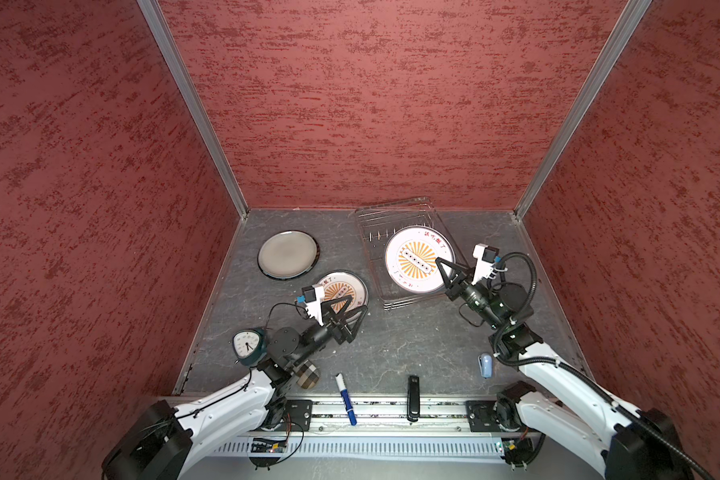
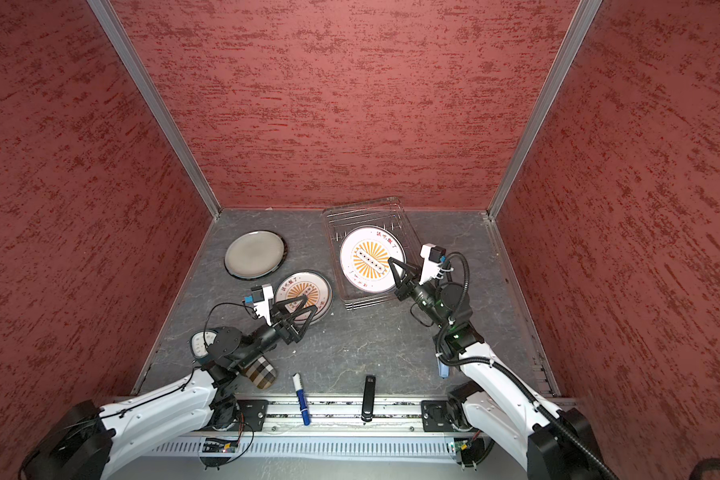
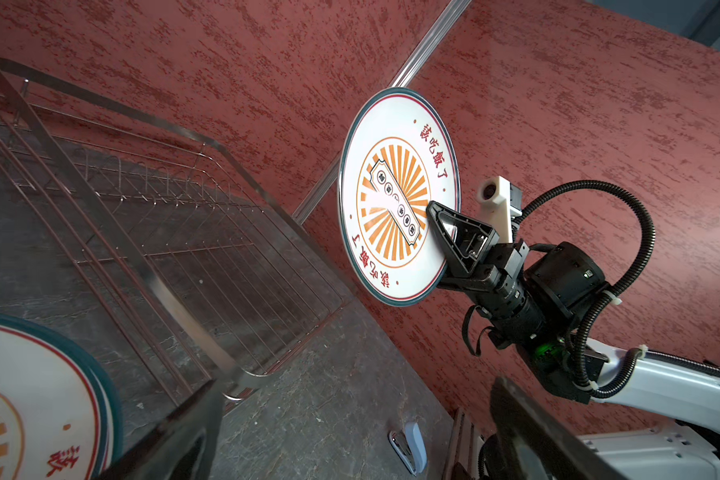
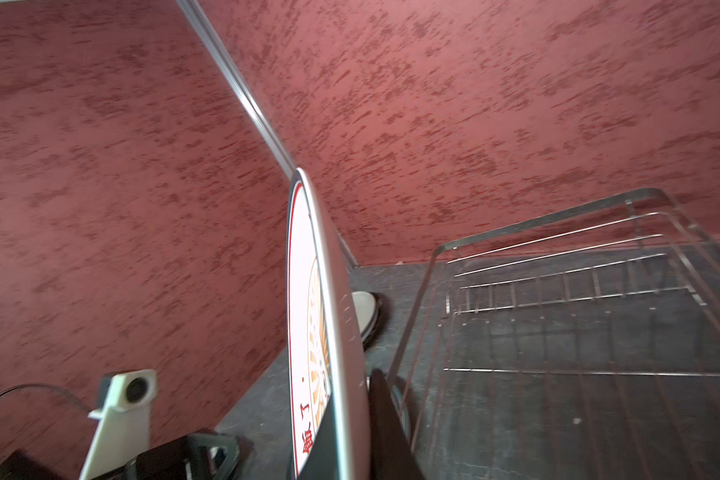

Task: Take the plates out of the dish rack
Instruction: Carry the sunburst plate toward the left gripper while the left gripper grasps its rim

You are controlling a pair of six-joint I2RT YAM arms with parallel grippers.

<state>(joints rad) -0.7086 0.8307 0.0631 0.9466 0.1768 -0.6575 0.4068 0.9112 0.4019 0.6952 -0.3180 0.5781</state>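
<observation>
The held sunburst plate (image 1: 414,257) is clear of the dish rack, and the plate's near rim is free. My left gripper should move toward that rim (image 1: 396,280) next and close there.
The silver wire dish rack (image 1: 395,302) (image 2: 362,305) stands at the back right, and no plates show on its grid (image 3: 150,266) (image 4: 516,232). Above it my right gripper (image 1: 439,262) (image 2: 391,262) (image 3: 433,216) (image 4: 358,436) is shut on the rim of a white plate with an orange sunburst (image 1: 412,253) (image 2: 366,257) (image 3: 391,166) (image 4: 308,316), held clear of the rack. A grey dark-rimmed plate (image 1: 287,254) (image 2: 253,254) lies flat at the left. Nearer lies another sunburst plate (image 1: 350,286) (image 2: 321,286) (image 3: 26,395). Over its near edge my left gripper (image 1: 358,303) (image 2: 312,302) (image 3: 350,432) hangs open and empty.
A teal clock (image 1: 248,343) and a plaid roll (image 1: 308,374) sit by the left arm. A blue marker (image 1: 346,399) and a black stapler (image 1: 413,397) lie at the front edge. A pale blue stapler (image 1: 485,365) (image 3: 410,446) lies by the right arm. Red walls close three sides.
</observation>
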